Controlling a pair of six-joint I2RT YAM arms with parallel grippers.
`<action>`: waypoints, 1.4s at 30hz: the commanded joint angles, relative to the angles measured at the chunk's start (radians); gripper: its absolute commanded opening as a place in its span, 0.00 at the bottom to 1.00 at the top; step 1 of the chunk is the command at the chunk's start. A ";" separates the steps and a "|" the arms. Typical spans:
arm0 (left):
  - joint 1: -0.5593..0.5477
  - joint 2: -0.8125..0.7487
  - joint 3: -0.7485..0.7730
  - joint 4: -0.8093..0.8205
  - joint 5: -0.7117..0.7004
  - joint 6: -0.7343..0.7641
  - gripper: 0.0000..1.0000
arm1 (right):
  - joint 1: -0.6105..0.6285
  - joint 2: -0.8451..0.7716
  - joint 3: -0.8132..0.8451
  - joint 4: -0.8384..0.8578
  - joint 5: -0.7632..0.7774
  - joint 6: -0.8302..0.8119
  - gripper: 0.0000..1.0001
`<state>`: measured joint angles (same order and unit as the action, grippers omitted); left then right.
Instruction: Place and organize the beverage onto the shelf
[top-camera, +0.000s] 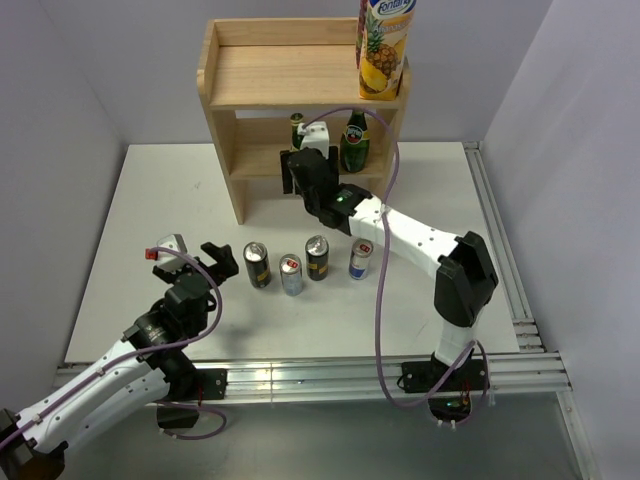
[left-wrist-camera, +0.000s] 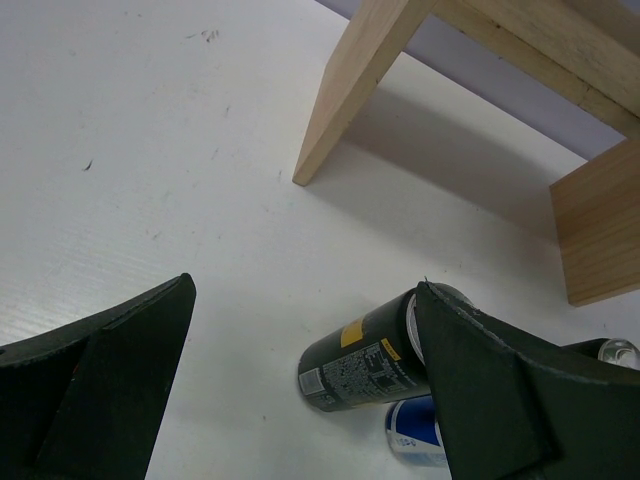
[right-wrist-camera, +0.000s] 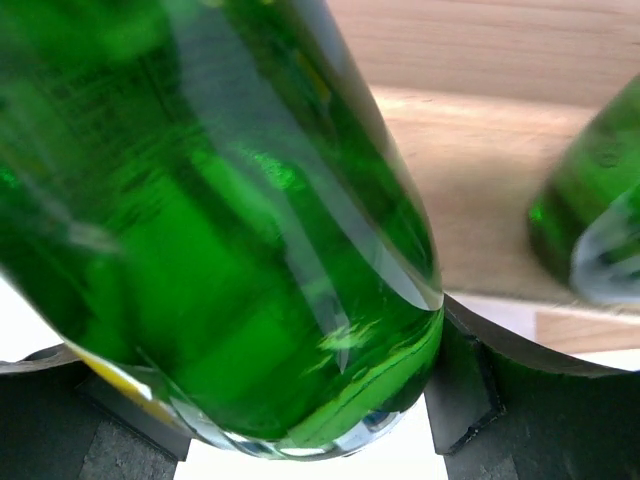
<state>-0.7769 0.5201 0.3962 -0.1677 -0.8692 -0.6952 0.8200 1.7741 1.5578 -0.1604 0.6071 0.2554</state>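
The held bottle points at open space beside the standing green bottle (top-camera: 355, 145), so I should keep moving it in with my right gripper until its base stands on the shelf's lower level (top-camera: 335, 137).
The light-wood shelf (top-camera: 300, 75) stands at the back of the table. My right gripper (top-camera: 303, 172) is shut on a green glass bottle (top-camera: 296, 128) at the front edge of the lower tier. In the right wrist view this bottle (right-wrist-camera: 230, 230) fills the space between my fingers (right-wrist-camera: 500, 390) and looks tilted. A second green bottle (top-camera: 354, 142) stands on the lower tier to its right and also shows in the right wrist view (right-wrist-camera: 590, 220). Two black-gold cans (top-camera: 257, 265) (top-camera: 317, 257) and two silver-blue cans (top-camera: 291, 275) (top-camera: 360, 259) stand in a row on the table. My left gripper (top-camera: 192, 258) is open and empty, left of the row.
A tall yellow pineapple juice carton (top-camera: 384, 45) stands on the right of the shelf's top tier. In the left wrist view the nearest black-gold can (left-wrist-camera: 370, 365) and a silver-blue can (left-wrist-camera: 415, 430) sit by my right finger, with a shelf leg (left-wrist-camera: 350, 85) beyond.
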 joint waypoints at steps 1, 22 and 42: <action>-0.004 -0.009 -0.007 0.034 0.016 0.014 0.99 | -0.050 -0.016 0.116 0.085 0.013 -0.004 0.00; -0.004 -0.014 -0.007 0.030 0.013 0.013 0.99 | -0.156 0.077 0.061 0.211 0.049 0.059 0.00; -0.004 -0.035 -0.010 0.025 0.015 0.010 0.99 | -0.191 0.119 -0.024 0.234 0.151 0.065 0.00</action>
<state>-0.7769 0.4988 0.3920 -0.1646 -0.8612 -0.6949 0.6670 1.8893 1.5494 0.1047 0.6872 0.3172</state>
